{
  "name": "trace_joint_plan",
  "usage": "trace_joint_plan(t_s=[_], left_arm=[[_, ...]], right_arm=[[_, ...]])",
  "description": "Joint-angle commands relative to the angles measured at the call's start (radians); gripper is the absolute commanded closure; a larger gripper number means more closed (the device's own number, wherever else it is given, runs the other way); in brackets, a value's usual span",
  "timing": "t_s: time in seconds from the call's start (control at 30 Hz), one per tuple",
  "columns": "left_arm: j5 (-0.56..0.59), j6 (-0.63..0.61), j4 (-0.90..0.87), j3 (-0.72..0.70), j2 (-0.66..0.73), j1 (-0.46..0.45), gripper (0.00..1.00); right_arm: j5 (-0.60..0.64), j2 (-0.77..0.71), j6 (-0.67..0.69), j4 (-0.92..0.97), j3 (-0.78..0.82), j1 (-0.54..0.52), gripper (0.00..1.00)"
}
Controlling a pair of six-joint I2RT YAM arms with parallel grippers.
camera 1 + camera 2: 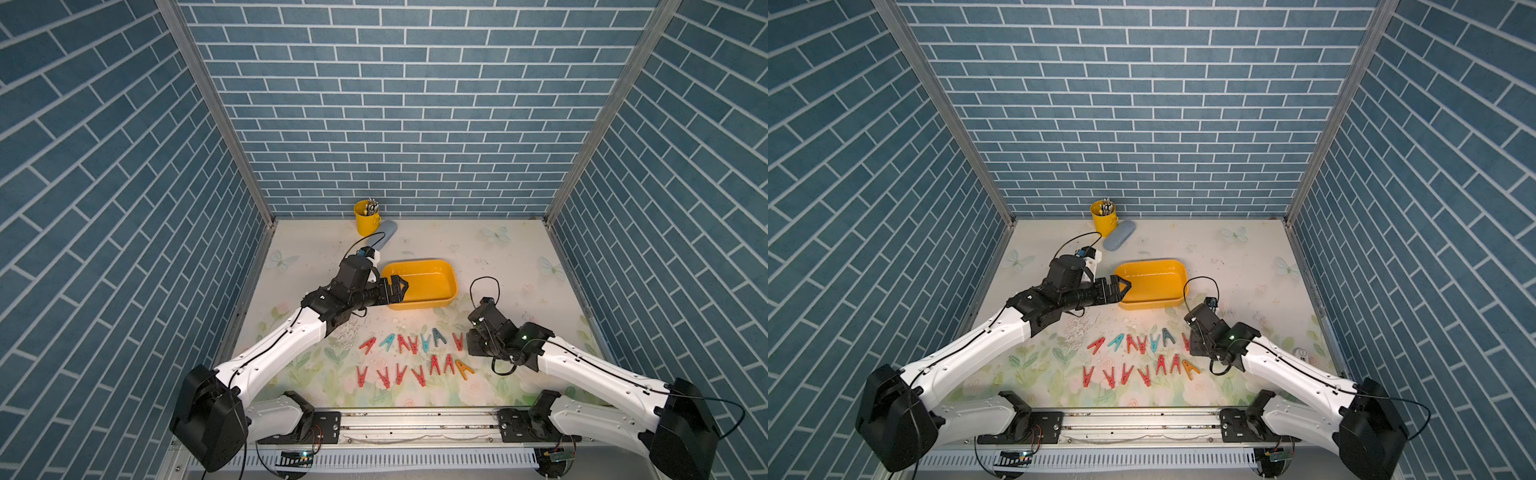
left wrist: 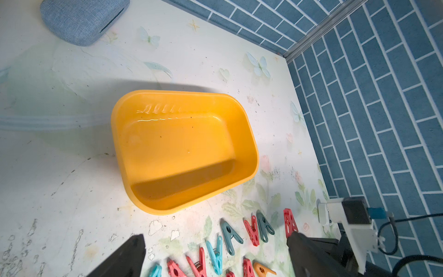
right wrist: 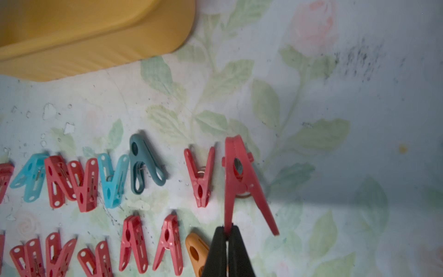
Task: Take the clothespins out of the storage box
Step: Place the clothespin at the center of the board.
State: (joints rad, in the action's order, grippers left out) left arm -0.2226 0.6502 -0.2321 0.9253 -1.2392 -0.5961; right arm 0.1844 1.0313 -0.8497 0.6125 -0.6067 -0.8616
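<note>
The space (image 1: 485,368) next to the orange clothespin is free, so my right gripper should keep carrying its red clothespin (image 3: 238,171) there until it rests in the near row.
The yellow storage box (image 1: 432,282) (image 1: 1154,282) (image 2: 182,148) sits mid-table, and I see nothing inside it. Several clothespins (image 1: 402,343) (image 1: 1133,343) (image 2: 230,236), red, teal and one orange (image 3: 195,249), lie in two rows on the table in front of it. My left gripper (image 1: 399,289) (image 2: 215,236) hovers open over the box's near left corner, holding nothing. My right gripper (image 3: 227,233) is shut on one leg of a red clothespin (image 3: 237,172) (image 1: 458,341) at the right end of the far row. I cannot tell whether that pin touches the table.
A yellow pen cup (image 1: 366,218) and a grey-blue oval case (image 1: 384,232) (image 2: 84,19) stand at the back left, by the wall. Blue brick walls close in three sides. The right arm's wrist (image 2: 345,215) hangs just right of the far row of pins.
</note>
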Motion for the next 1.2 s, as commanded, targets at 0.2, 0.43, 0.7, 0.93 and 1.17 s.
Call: trace_joint_plan(t_s=[0.2, 0.43, 0.7, 0.93, 1.17], left_arm=[[0.035, 0.003, -0.026, 0.025, -0.021, -0.006, 0.0], [0.034, 0.015, -0.016, 0.025, -0.028, -0.005, 0.0], [0.031, 0.02, -0.016, 0.027, -0.042, -0.006, 0.01], [0.049, 0.008, -0.035, 0.042, -0.057, -0.006, 0.0], [0.154, -0.018, -0.114, 0.083, -0.107, -0.005, 0.01]], right_arm=[[-0.04, -0.122, -0.179, 0.041, 0.142, -0.074, 1.0], [-0.07, -0.132, -0.229, 0.037, 0.215, -0.118, 1.0], [-0.064, -0.131, -0.231, 0.028, 0.219, -0.124, 0.82], [-0.035, -0.137, -0.22, 0.085, 0.141, -0.122, 0.72], [0.054, -0.119, -0.13, 0.102, -0.035, -0.123, 0.6]])
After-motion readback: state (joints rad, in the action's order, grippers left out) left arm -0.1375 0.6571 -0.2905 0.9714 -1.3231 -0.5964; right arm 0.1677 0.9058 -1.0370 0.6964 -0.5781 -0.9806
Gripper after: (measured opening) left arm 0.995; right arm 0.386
